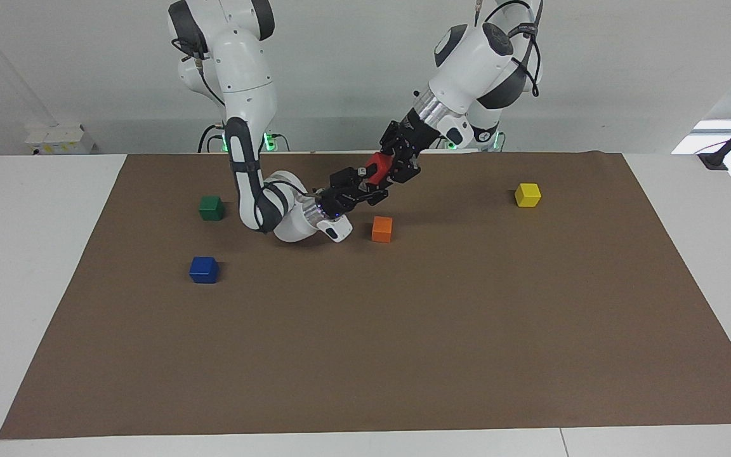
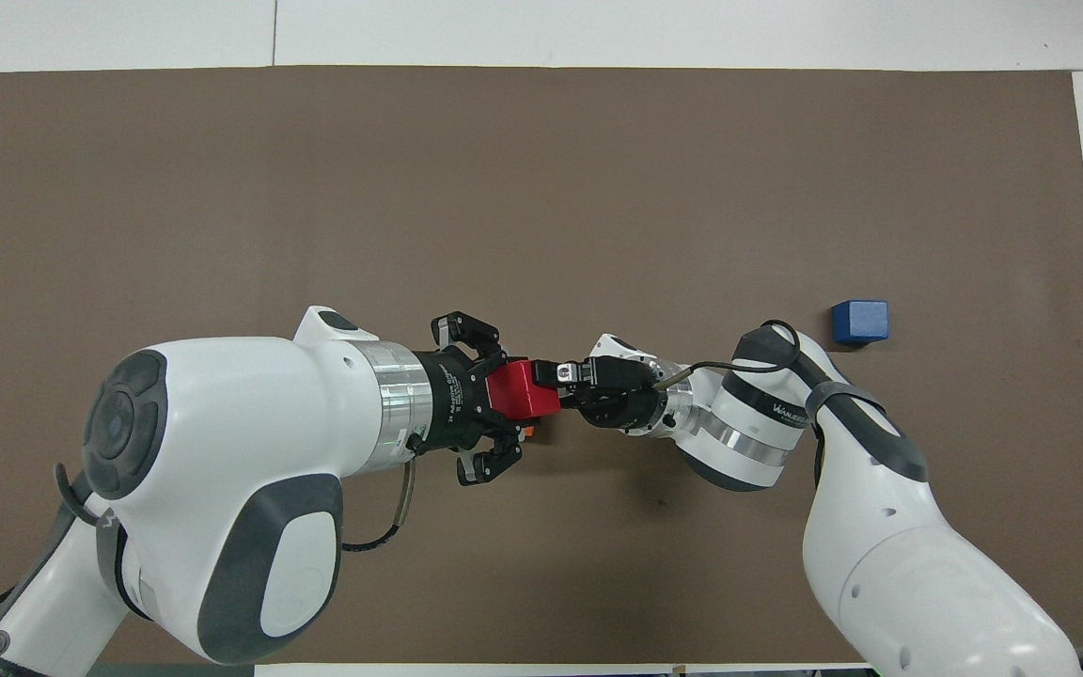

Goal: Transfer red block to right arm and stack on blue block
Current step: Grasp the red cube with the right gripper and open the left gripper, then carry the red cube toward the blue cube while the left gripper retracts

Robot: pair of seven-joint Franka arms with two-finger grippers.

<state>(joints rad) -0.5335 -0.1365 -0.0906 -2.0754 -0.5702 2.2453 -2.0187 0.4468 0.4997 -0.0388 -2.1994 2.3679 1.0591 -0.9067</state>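
The red block (image 2: 523,390) in my right gripper is between my left gripper's fingers, so next my left gripper moves back out of the way before I stack it on the blue block (image 2: 860,322).
The red block (image 1: 375,166) (image 2: 523,388) hangs in the air over the brown mat, just above the orange cube. My left gripper (image 1: 383,170) (image 2: 507,393) is shut on it from the left arm's end. My right gripper (image 1: 364,178) (image 2: 562,376), with its small blue light, meets the block from the right arm's end, its fingers closed in on the block's free end. The blue block (image 1: 204,270) (image 2: 860,322) sits alone on the mat toward the right arm's end, apart from both grippers.
An orange cube (image 1: 382,229) lies on the mat under the handover. A green cube (image 1: 211,207) sits nearer to the robots than the blue block. A yellow cube (image 1: 527,195) lies toward the left arm's end. The brown mat (image 1: 403,349) covers most of the table.
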